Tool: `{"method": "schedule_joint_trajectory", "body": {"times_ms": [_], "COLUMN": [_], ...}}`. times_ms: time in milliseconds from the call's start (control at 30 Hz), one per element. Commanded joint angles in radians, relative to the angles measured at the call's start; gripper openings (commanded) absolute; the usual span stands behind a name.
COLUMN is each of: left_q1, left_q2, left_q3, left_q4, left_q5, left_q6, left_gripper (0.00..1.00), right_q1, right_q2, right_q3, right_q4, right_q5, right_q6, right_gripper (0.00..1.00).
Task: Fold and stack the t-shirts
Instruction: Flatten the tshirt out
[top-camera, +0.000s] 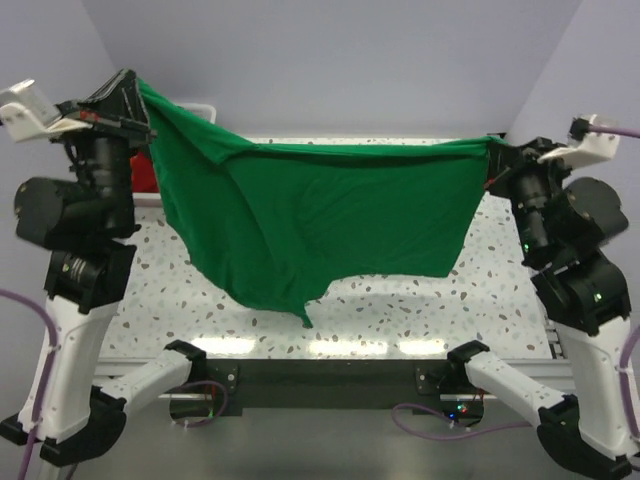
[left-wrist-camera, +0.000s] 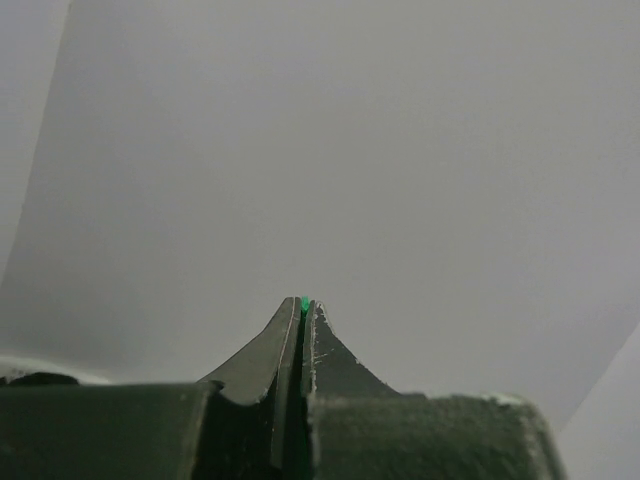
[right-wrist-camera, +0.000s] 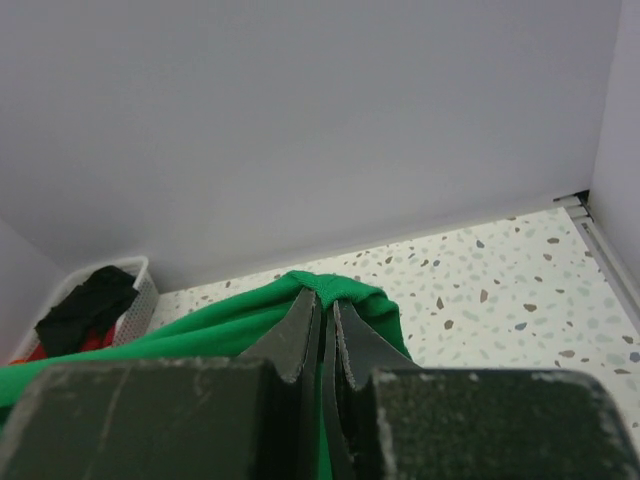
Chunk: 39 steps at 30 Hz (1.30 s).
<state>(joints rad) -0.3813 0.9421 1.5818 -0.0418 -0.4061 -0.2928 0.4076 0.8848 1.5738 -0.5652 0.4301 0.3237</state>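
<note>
The green t-shirt's lower edge (top-camera: 303, 308) hangs unevenly, so the robot's left gripper and right gripper should lift the green t-shirt and swing it down to shake it out.
A bright green t-shirt (top-camera: 320, 215) hangs stretched in the air between both arms, its lower edge drooping over the speckled table (top-camera: 420, 310). My left gripper (top-camera: 140, 95) is high at the back left, shut on one end of the shirt; in the left wrist view only a sliver of green t-shirt (left-wrist-camera: 301, 304) shows between the tips of the left gripper (left-wrist-camera: 301, 306). My right gripper (top-camera: 497, 148) pinches the other end at the right; green t-shirt (right-wrist-camera: 345, 292) bunches over the tips of the right gripper (right-wrist-camera: 326, 300). Black and red shirts (right-wrist-camera: 85, 305) lie in a bin.
A white plastic bin (right-wrist-camera: 140, 290) stands at the back left of the table, partly hidden behind the shirt and left arm in the top view. Grey walls close in the back and both sides. A metal rail (top-camera: 330, 345) runs along the table's near edge.
</note>
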Motion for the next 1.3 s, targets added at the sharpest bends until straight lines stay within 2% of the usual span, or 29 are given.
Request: {"method": "schedule_joint_trajectory", "body": {"times_ms": [0, 133, 333, 533, 733, 967, 1100, 1267], "left_q1": [-0.001, 0.001, 0.01, 0.027, 0.027, 0.024, 0.024, 0.024], "left_q2": [0.168, 0.32, 0.535, 0.644, 0.572, 0.365, 0.268, 0.204], "left_q3": [0.058, 0.135, 0.293, 0.448, 0.445, 0.292, 0.23, 0.228], "left_q4": [0.058, 0.092, 0.096, 0.048, 0.043, 0.007, 0.007, -0.001], "left_q5": [-0.143, -0.198, -0.24, -0.249, -0.241, -0.206, -0.188, -0.18], "left_q6": [0.058, 0.121, 0.165, 0.181, 0.188, 0.159, 0.156, 0.167], "left_gripper": [0.0, 0.0, 0.0, 0.0, 0.0, 0.0, 0.0, 0.0], "right_q1": [-0.001, -0.009, -0.108, -0.165, -0.167, -0.167, -0.167, -0.168], "right_q2": [0.139, 0.25, 0.382, 0.398, 0.286, 0.122, 0.062, 0.034], "right_q3": [0.015, 0.072, 0.17, 0.206, 0.154, 0.089, 0.104, 0.147], "right_q4": [0.115, 0.18, 0.222, 0.231, 0.214, 0.137, 0.103, 0.087], "right_q5": [0.093, 0.118, 0.024, -0.014, -0.027, -0.057, -0.063, -0.071], "right_q6": [-0.09, -0.141, -0.134, -0.13, -0.132, -0.101, -0.104, -0.109], "right_gripper": [0.0, 0.0, 0.0, 0.0, 0.0, 0.0, 0.0, 0.0]}}
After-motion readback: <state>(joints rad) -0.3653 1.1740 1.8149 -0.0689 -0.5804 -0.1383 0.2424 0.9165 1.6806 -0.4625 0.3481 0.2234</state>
